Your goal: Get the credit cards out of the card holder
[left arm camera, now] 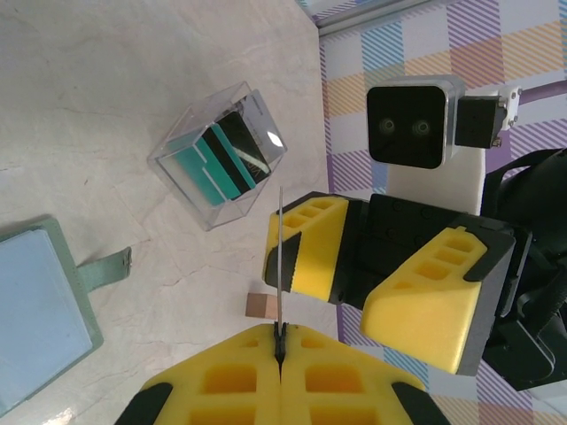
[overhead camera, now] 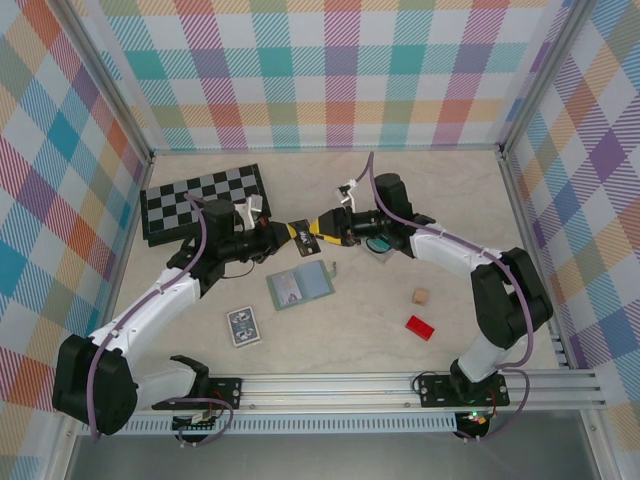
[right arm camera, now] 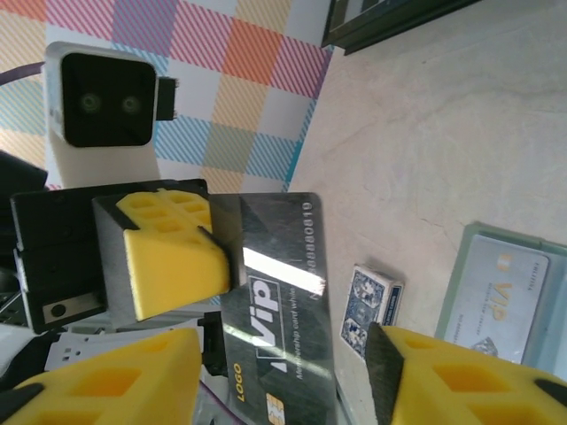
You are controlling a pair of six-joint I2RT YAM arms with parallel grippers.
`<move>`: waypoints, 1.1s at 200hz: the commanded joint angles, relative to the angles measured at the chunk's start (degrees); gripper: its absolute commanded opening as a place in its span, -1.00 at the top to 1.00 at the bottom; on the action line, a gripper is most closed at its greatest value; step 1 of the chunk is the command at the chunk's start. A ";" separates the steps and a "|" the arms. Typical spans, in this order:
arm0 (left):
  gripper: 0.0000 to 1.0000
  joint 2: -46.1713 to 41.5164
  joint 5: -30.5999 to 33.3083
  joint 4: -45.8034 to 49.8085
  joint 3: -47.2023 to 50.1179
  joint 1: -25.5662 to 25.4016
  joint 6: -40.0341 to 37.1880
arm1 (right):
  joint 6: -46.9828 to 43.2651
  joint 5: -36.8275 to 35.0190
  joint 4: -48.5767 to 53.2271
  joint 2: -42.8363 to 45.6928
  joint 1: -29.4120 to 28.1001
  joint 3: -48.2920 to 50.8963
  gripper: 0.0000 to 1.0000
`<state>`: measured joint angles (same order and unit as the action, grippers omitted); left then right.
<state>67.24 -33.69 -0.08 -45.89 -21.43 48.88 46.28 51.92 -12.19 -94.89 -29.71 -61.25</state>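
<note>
The dark VIP credit card (overhead camera: 305,241) is in my left gripper, short of the clear tray (overhead camera: 380,252). I should pass the card to my right gripper, which is on the tray's side.
The grey-green card holder (overhead camera: 322,283) lies open on the table, a pale credit card (overhead camera: 289,288) still in its panel; the right wrist view shows this wallet (right arm camera: 452,292) and its pale VIP card (right arm camera: 505,292). Above the table, my left gripper (overhead camera: 291,232) is shut on a dark VIP credit card (right arm camera: 275,301), seen edge-on (left arm camera: 280,257) between its own yellow fingers (left arm camera: 221,381). My right gripper (overhead camera: 319,229) faces it, open, its fingers (left arm camera: 310,243) apart just beyond the card. The card stands across the gap of the right gripper (right arm camera: 283,381).
A blue-and-white playing-card pack (overhead camera: 243,325) lies near the front left. A chessboard (overhead camera: 200,197) sits at the back left. A clear tray (left arm camera: 219,155) with teal and black pieces is under the right arm. A wooden block (overhead camera: 421,296) and a red block (overhead camera: 420,327) lie to the right.
</note>
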 commanded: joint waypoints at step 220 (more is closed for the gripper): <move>-0.80 0.69 21.30 30.97 -5.29 1.04 -9.27 | -29.97 -23.64 31.87 4.11 1.22 -11.55 1.00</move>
<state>69.65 -22.83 18.74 -49.30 -21.06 44.27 31.16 42.09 6.00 -95.02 -29.28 -68.36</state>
